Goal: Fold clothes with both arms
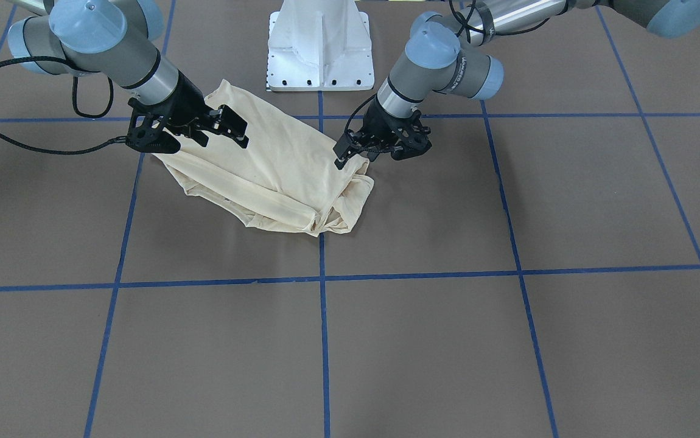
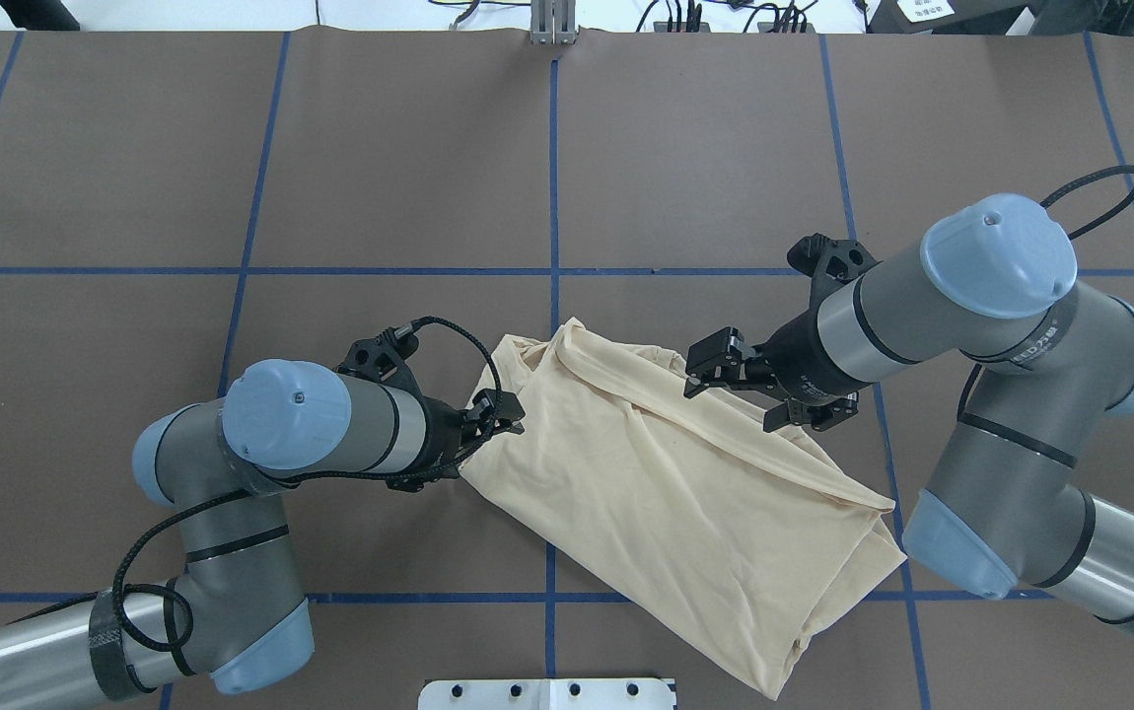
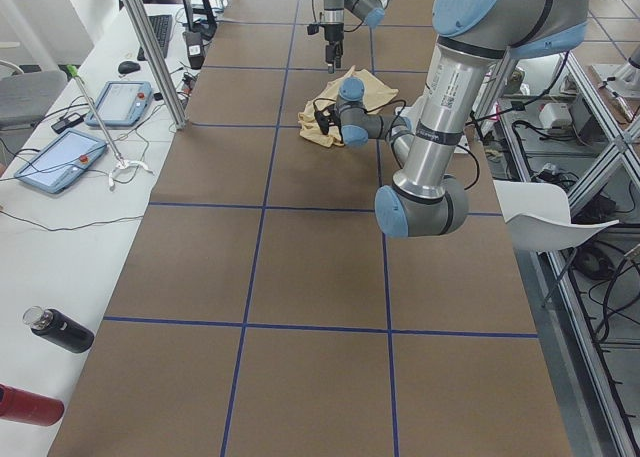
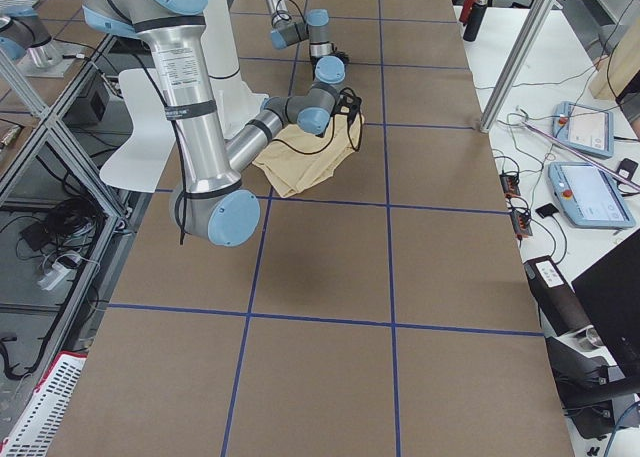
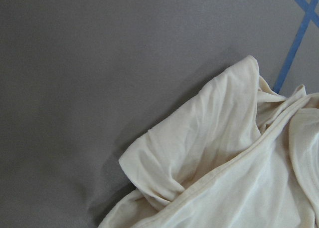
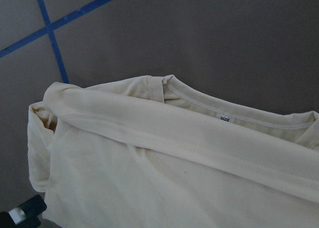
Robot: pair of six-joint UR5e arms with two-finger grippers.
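The cream shirt slants to the white pedestal base; next my left gripper pinches the edge by the sleeve and drags the shirt straight.
The clothes are one cream shirt, lying folded into a slanted bundle on the brown table near the robot's base. It also shows in the front view and in both side views. My left gripper is open, low at the bundle's far left corner, with one fingertip touching the fabric edge. My right gripper hangs open just over the bundle's right side. The right wrist view shows the neckline and the white neck tag. The print is hidden.
The white pedestal base stands just behind the shirt. Blue tape lines grid the table. Side benches hold tablets, a dark bottle and a metal pole.
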